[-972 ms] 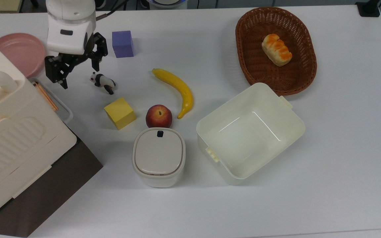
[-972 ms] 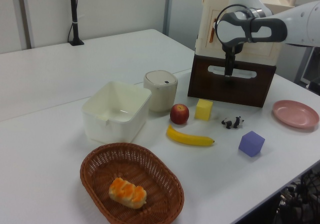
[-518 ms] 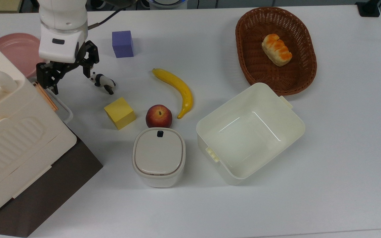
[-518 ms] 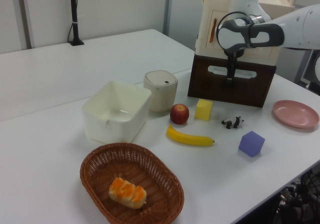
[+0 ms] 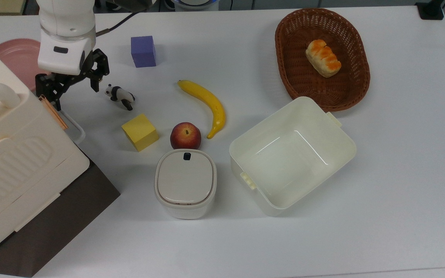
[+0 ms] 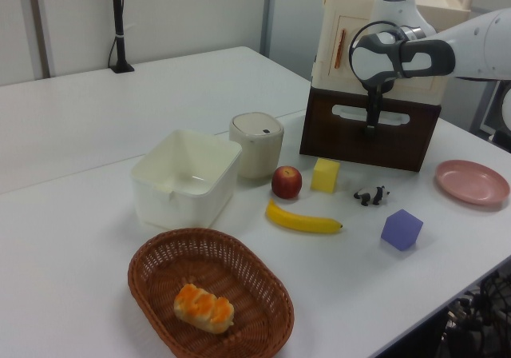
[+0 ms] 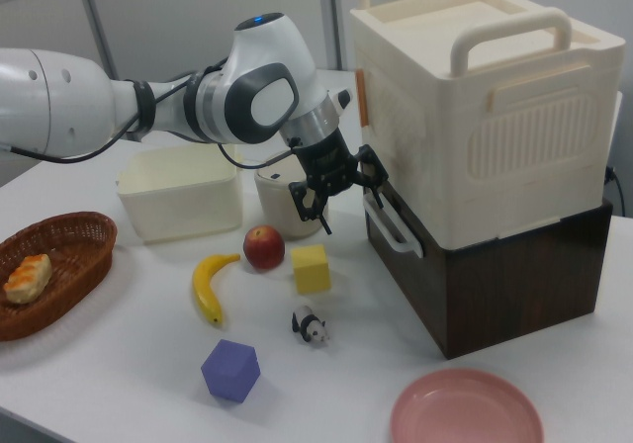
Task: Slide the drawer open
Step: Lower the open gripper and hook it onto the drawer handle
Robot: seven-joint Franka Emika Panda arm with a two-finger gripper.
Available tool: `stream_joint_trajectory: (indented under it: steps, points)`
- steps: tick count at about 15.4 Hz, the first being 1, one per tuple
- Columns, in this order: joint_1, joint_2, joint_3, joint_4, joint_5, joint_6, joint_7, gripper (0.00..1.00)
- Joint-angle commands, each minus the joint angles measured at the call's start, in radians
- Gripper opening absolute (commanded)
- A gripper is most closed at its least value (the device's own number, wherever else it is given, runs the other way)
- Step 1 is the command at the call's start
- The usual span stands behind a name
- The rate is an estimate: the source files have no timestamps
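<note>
My gripper will make the cream ribbed case [image 6: 342, 24] move forward a little when it pulls the drawer, because the case and its dark base [image 6: 359, 155] stand free on a smooth surface.
The drawer [image 7: 495, 285] is the dark brown box under a cream ribbed case [image 7: 475, 117], and it looks pushed in. Its white loop handle [image 7: 392, 227] sticks out of the front panel [image 6: 363, 142]. My gripper [image 5: 75, 92] is open and hangs in front of that panel, just above the handle [image 5: 74, 129]. One fingertip [image 5: 57, 103] is close to the handle's far end by the case's corner. The other [image 5: 95, 84] points toward the toy panda. In the right view the gripper [image 7: 348, 198] holds nothing, and in the left view it [image 6: 371, 123] overlaps the handle [image 6: 391, 118].
A toy panda [image 5: 120, 96], a yellow cube [image 5: 139, 132], an apple [image 5: 185, 135] and a banana [image 5: 207, 104] lie in front of the drawer. A purple cube [image 5: 143, 51] and a pink plate [image 5: 17, 58] sit on either side of my arm. A lidded tub [image 5: 185, 183], an open tub [image 5: 338, 127] and a basket [image 5: 357, 77] are farther off.
My gripper has moved toward the top view's left, away from the panda and closer to the drawer's front and handle. It stays open, and nothing else has moved.
</note>
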Motion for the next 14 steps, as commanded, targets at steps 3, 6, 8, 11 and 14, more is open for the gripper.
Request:
stream_joint_trajectory:
  steps: [3,6,8,11,14]
  points:
    - [-0.007,0.021,-0.007,-0.007,-0.037,0.035,-0.017,1.00]
    - [-0.009,0.025,-0.007,-0.007,-0.037,0.035,-0.016,1.00]
    - [-0.007,0.031,-0.007,-0.007,-0.037,0.035,-0.016,1.00]
    - [-0.007,0.034,-0.007,-0.007,-0.035,0.035,-0.014,0.99]
    - [-0.010,0.037,-0.007,-0.007,-0.037,0.037,-0.016,0.99]
